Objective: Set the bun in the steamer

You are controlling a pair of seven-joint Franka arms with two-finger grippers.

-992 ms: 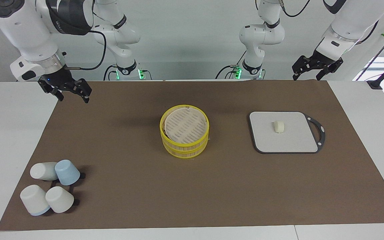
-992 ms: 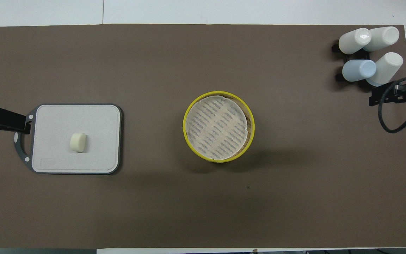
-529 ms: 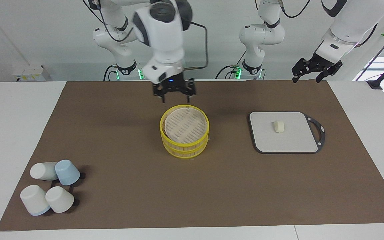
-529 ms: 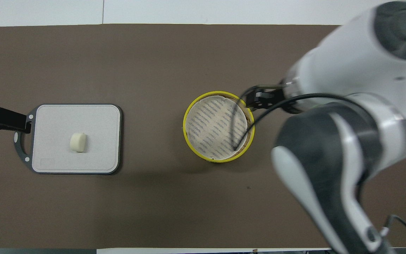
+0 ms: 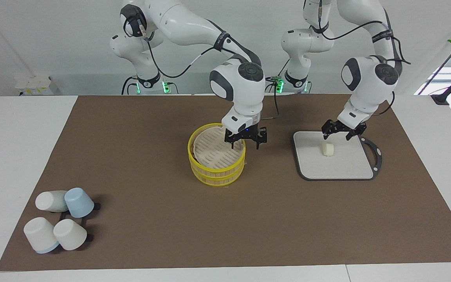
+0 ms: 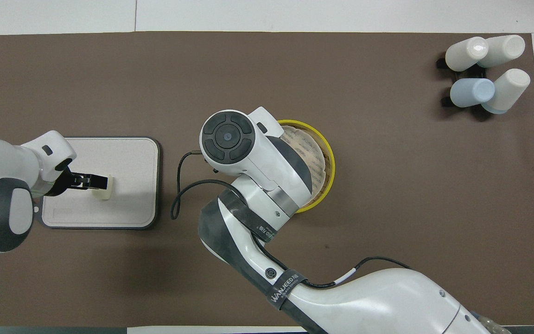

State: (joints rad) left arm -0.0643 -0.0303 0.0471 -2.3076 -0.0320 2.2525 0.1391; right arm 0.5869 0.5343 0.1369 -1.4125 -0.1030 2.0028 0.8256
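Observation:
The lid will come off in one piece and leave the steamer standing when I lift, because the upper yellow rim is part of the lid and my right gripper's fingers are on either side of it.
The yellow-rimmed steamer stands mid-table with its pale slotted lid on it. It partly shows in the overhead view under my right arm. My right gripper is open at the steamer's rim on the side toward the left arm's end, one finger over the lid and one outside the rim. The cream bun lies on the grey board. My left gripper is open and low over the board, just above the bun. In the overhead view the left gripper overlaps the bun's edge.
Several white and blue cups lie on a black rack at the right arm's end, far from the robots; they also show in the overhead view. A brown mat covers the table. The board's handle points toward the left arm's end.
My right arm has swung from the right arm's end of the table to the steamer and dropped to its rim. My left gripper has come down from the table's edge to over the bun.

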